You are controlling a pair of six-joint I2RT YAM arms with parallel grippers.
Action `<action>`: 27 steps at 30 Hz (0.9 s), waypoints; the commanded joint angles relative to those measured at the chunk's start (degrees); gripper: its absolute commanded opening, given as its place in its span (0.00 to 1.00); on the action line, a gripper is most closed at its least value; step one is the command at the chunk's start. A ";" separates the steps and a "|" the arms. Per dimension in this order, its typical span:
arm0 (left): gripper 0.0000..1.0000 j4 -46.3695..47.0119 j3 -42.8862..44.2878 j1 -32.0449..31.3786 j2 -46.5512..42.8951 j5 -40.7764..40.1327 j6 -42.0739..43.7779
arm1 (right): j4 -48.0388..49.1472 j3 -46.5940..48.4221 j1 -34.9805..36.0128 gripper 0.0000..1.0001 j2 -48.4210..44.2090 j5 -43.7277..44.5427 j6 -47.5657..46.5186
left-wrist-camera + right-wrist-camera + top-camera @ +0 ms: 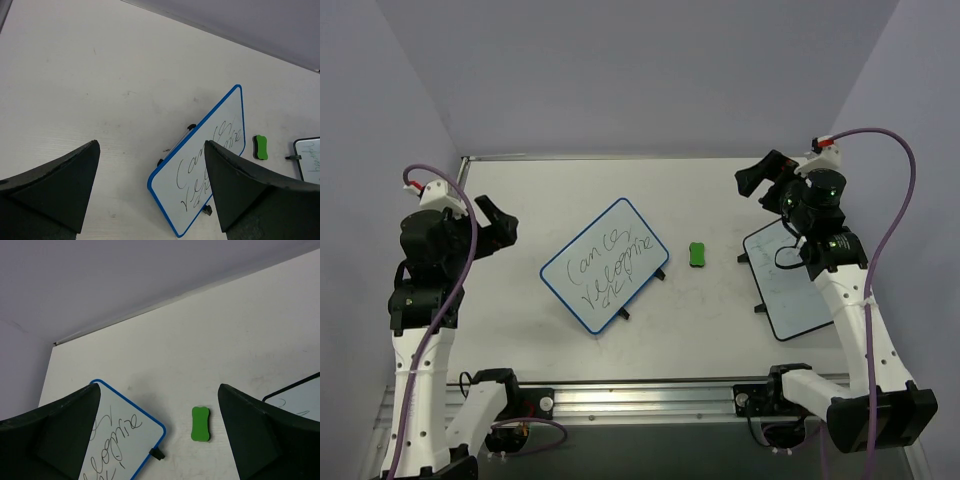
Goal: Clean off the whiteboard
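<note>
My right gripper keeps moving closer until its open fingers are on both sides of the green eraser [697, 254], because the eraser lies away from both boards with its long sides [201, 424] facing those fingers.
The whiteboard [605, 265] lies tilted at the table's middle, blue-framed, with dark handwriting across its face and small black feet. In the left wrist view the whiteboard [200, 165] sits below and right of centre; in the right wrist view its corner [120, 435] shows at lower left. A green eraser [698, 254] [260, 147] [200, 424] rests on the table just right of it. My left gripper [498, 228] [151, 145] hovers open, left of the board and holding nothing. My right gripper [767, 180] [159, 387] hangs open and empty, up and to the right of the eraser.
A black-framed white board [790, 295] [309, 160] with faint scribbles lies at the right, partly under my right arm. Purple walls close the table on three sides. A metal rail [650, 395] runs along the near edge between the arm bases.
</note>
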 commanded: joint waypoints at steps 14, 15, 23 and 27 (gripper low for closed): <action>0.94 2.59 -1.91 0.20 -1.91 0.02 1.14 | -8.03 6.37 5.98 1.00 1.83 10.36 -5.72; 0.94 2.67 -1.91 0.29 -1.83 -0.07 1.15 | -9.00 6.63 7.47 1.00 3.14 12.54 -6.16; 0.94 2.24 -2.08 0.29 -2.44 -0.33 1.23 | -11.20 7.51 15.29 1.00 8.25 22.05 -6.87; 0.94 2.32 -2.17 0.29 -2.53 -0.33 1.23 | -11.64 6.81 19.08 1.00 11.93 26.54 -6.87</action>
